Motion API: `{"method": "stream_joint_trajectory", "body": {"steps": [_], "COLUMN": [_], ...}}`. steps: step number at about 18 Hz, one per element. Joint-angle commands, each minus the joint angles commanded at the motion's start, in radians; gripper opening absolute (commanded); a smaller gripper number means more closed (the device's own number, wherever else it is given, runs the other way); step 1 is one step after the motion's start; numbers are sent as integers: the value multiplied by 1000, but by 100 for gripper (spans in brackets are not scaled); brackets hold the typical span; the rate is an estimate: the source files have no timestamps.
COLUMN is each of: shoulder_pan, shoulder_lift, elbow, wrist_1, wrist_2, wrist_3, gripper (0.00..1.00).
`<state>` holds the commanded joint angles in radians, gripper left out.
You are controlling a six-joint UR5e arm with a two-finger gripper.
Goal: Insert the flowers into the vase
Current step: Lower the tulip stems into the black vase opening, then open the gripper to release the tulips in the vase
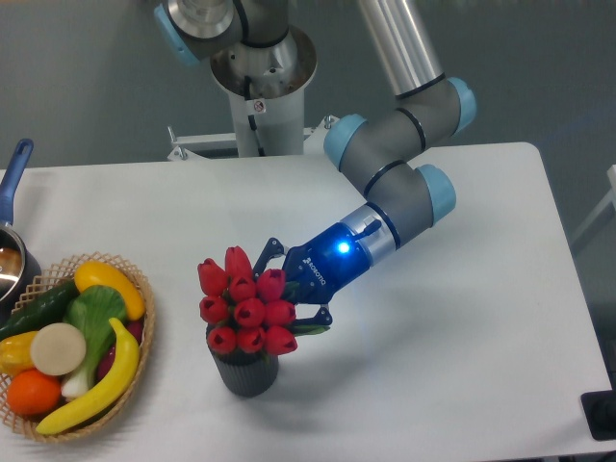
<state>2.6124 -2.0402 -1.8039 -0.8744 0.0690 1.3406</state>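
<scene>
The green leaf and outer bud stick out past the vase's rim, so the flowers will get looser and droop outward there when I open my gripper.
The flowers, a tight bunch of red tulip buds with green leaves, stand in the vase, a small dark grey ribbed cylinder near the table's front middle. The bunch is wider than the vase and hides its mouth. My gripper reaches in from the right, level with the buds. Its jaws are closed on the bunch, one finger on the upper side and one on the lower side. The fingertips are partly hidden behind the buds. A green leaf sticks out under the lower finger.
A woven wicker basket with toy fruit and vegetables stands at the front left. A pot with a blue handle is at the left edge. The arm's base stands at the back. A dark object lies at the front right corner.
</scene>
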Motion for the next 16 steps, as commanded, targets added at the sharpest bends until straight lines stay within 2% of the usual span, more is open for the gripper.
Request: {"method": "stream_joint_trajectory", "body": {"steps": [12,16], "shoulder_pan": [0,0], "shoulder_lift": [-9,-9], "elbow": [-9,-11], "wrist_1": [0,0], "wrist_2": [43,43], "wrist_3": [12,25], "gripper": [37,41]}}
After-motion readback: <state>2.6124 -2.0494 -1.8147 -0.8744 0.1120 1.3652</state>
